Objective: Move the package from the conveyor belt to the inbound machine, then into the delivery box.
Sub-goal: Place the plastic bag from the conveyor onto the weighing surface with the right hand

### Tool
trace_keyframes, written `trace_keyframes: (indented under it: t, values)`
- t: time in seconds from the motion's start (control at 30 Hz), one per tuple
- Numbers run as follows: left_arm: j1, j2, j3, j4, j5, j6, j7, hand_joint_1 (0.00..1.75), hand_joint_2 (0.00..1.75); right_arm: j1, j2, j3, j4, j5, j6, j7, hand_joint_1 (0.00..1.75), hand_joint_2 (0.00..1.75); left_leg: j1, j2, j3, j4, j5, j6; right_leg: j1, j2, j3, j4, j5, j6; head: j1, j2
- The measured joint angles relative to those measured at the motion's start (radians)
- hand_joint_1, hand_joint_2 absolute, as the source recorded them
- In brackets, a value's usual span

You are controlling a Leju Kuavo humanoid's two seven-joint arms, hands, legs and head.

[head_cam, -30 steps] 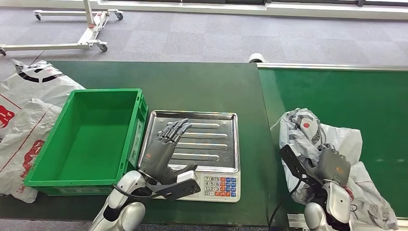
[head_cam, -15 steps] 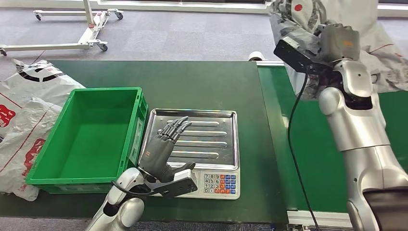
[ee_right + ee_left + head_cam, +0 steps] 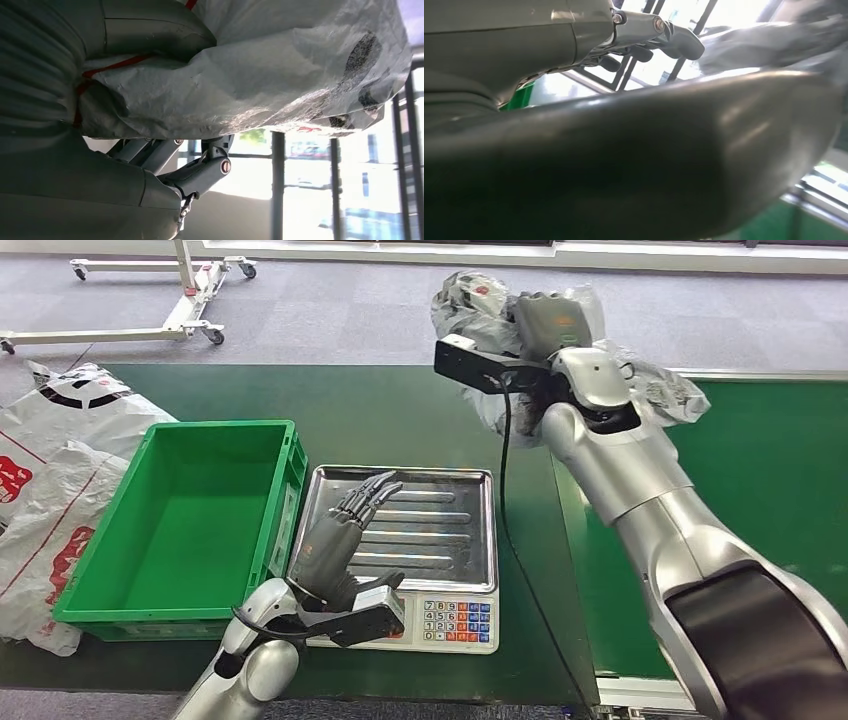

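The package [image 3: 474, 316] is still held in the robot's right gripper beyond the scale, so it needs to be set down on the metal weighing tray before the left gripper moves it to the green box.
My right hand [image 3: 553, 328] holds the package [image 3: 470, 302], a crumpled white and grey plastic mailer bag with red marks, lifted high above the table's far side, beyond the scale. In the right wrist view the package [image 3: 260, 70] lies across the hand [image 3: 165, 160], gripped from both sides. The inbound machine is a scale with a steel tray [image 3: 455, 502] and a keypad [image 3: 457, 622]. My left hand [image 3: 338, 538] is open, fingers straight and apart, over the tray's left part, holding nothing. The green delivery box [image 3: 105, 570] stands left of the scale.
The green conveyor belt [image 3: 760, 460] runs along the right. White mailer bags [image 3: 45, 470] lie left of the box. A wheeled metal frame [image 3: 180, 300] stands on the grey floor beyond the table.
My right arm has swung the lifted package leftward from above the conveyor's far end to above the table beyond the scale. The left hand has stayed over the tray.
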Motion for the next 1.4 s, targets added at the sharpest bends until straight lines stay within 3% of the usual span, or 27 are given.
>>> trace_keyframes:
  t: [0.3,0.43,1.0,1.13,1.4]
  values:
    - [-0.038,-0.001,-0.011,-0.068,0.042,-0.015,-0.03,0.0,0.0,0.038,0.142,0.097,0.093,-0.019,0.002,-0.06,1.75,1.75,0.001,0.001,-0.001,0.0,0.0,0.0,-0.001,0.001,-0.001,0.0,0.0,0.0,0.0,0.0]
    - [-0.056,0.002,-0.02,-0.104,0.066,-0.021,-0.035,0.0,0.0,0.068,0.191,0.166,0.077,-0.137,0.044,-0.027,1.75,1.75,0.0,0.0,-0.002,0.0,0.0,0.0,0.0,0.0,-0.002,0.0,0.0,-0.001,0.0,0.0]
    - [-0.057,0.017,-0.016,-0.172,0.073,-0.02,-0.015,0.0,0.0,0.092,0.192,0.371,0.008,-0.483,0.06,0.03,1.75,1.75,0.0,-0.001,-0.003,0.0,0.0,0.0,0.0,-0.001,-0.001,0.0,0.0,-0.001,0.0,0.0]
    - [-0.046,0.019,-0.013,-0.185,0.047,0.025,-0.01,0.0,0.0,0.098,0.19,0.406,-0.011,-0.528,0.068,0.035,1.75,1.75,0.0,-0.001,-0.003,0.0,0.0,0.0,0.0,-0.001,-0.001,0.0,0.0,-0.001,0.0,0.0]
    - [-0.135,0.013,0.063,-0.227,-0.147,0.134,0.147,0.0,0.0,0.175,0.233,0.536,-0.061,-0.534,0.093,0.001,1.75,1.75,0.001,0.0,-0.003,0.0,0.002,-0.002,0.001,-0.001,-0.003,0.0,0.001,-0.003,-0.001,0.0]
